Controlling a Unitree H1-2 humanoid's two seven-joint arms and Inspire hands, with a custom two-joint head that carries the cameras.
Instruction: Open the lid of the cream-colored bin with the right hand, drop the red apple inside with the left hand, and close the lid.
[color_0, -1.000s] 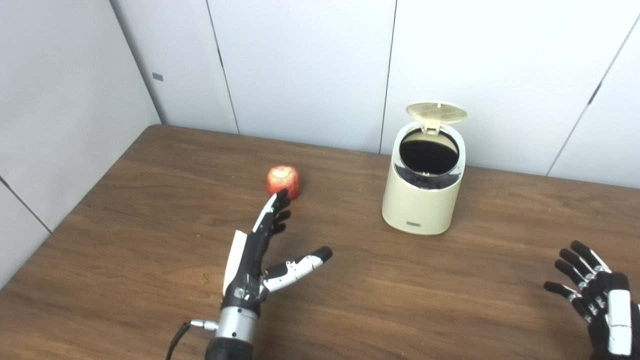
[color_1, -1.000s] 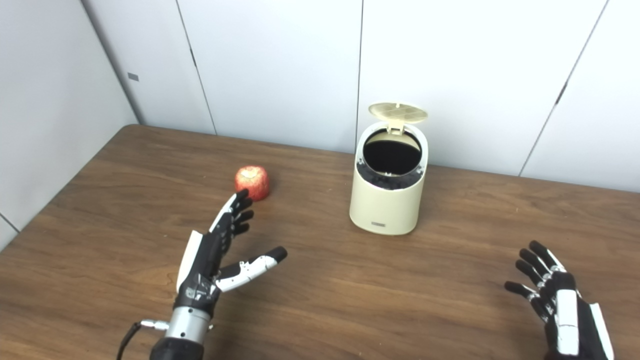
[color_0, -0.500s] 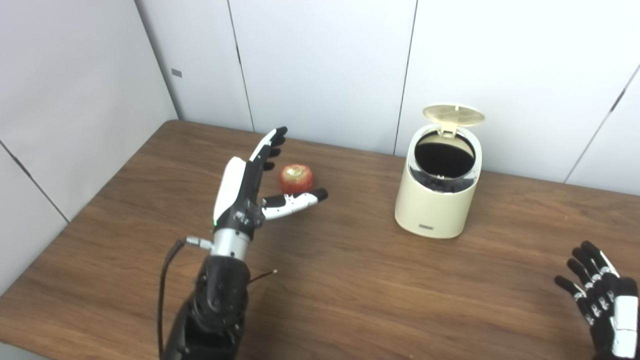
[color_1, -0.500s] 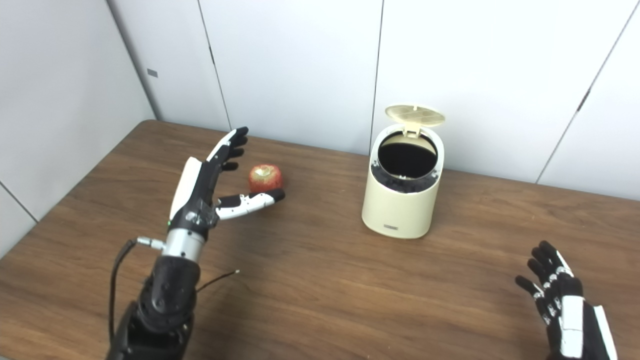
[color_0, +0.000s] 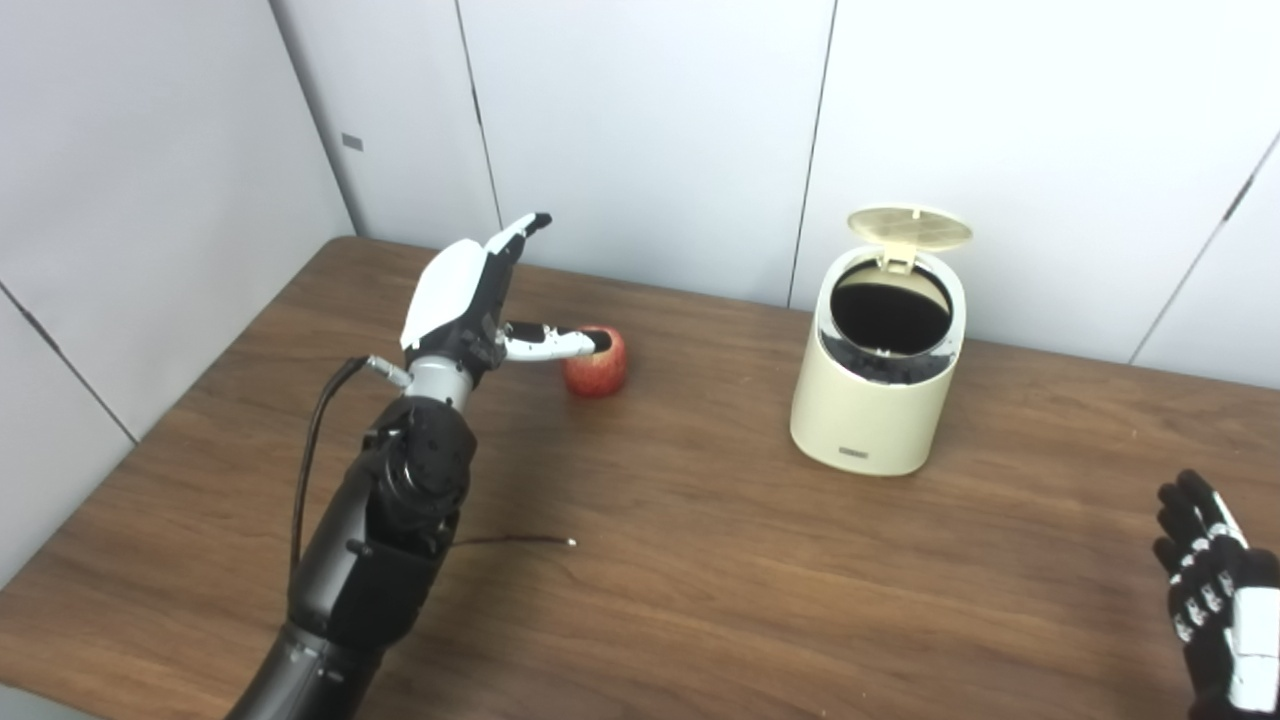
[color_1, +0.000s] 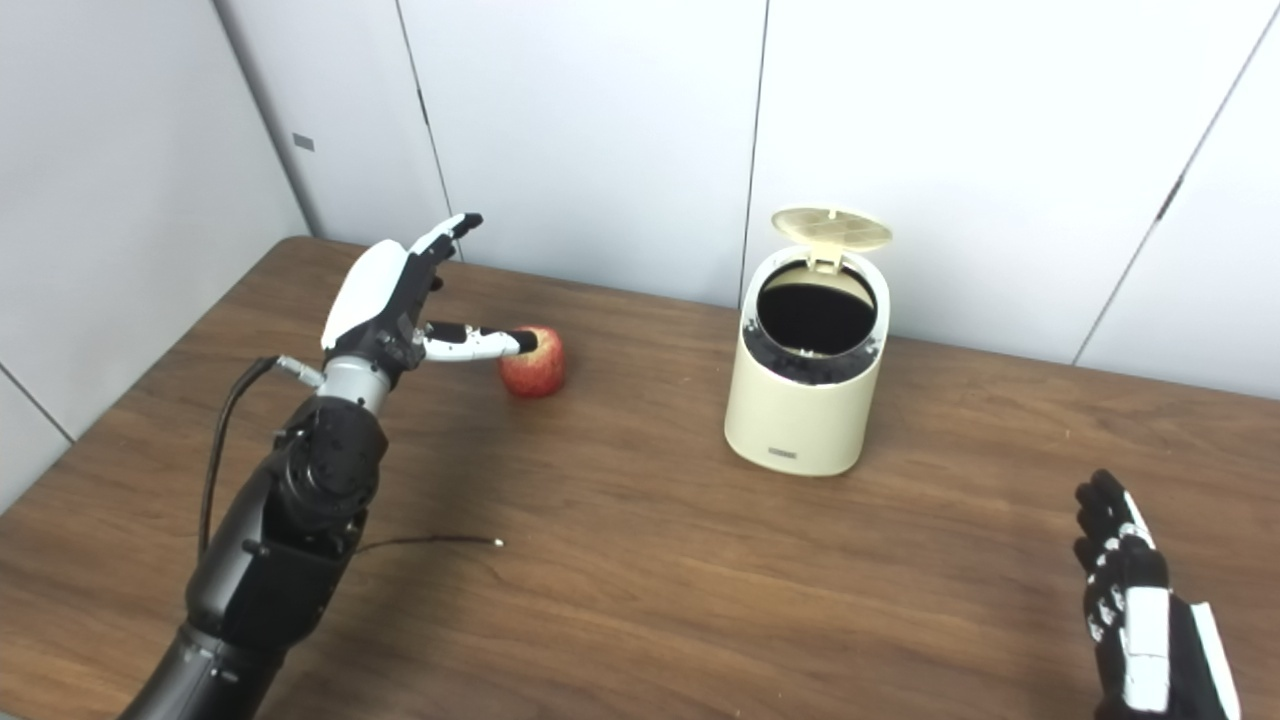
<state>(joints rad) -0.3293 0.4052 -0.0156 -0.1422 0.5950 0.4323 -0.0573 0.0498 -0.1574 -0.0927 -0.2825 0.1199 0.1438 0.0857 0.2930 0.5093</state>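
Note:
My gripper will drop the red apple (color_0: 596, 364), and the apple will fall through the bin's dark opening (color_0: 891, 317) and be hidden, because that opening is wider than the apple.
The red apple (color_0: 598, 370) rests on the wooden table (color_0: 700, 560), left of the cream-colored bin (color_0: 876, 400). The bin's round lid (color_0: 908, 226) is tipped up at the back, and the dark inside shows. My left hand (color_0: 472, 298) hovers open just left of and above the apple, fingers stretched toward the wall, thumb reaching over the apple's top. I cannot tell whether the thumb touches it. My right hand (color_0: 1215, 590) is open at the lower right corner, far from the bin, holding nothing.
White wall panels (color_0: 640, 130) close off the back and the left side of the table. A thin dark cable (color_0: 520, 541) trails on the wood beside my left forearm. Bare wood lies between the two arms, in front of the bin.
My left hand has moved forward, from short of the apple to beside it. My right hand has barely moved at the lower right corner. The camera shifted after the first frame.

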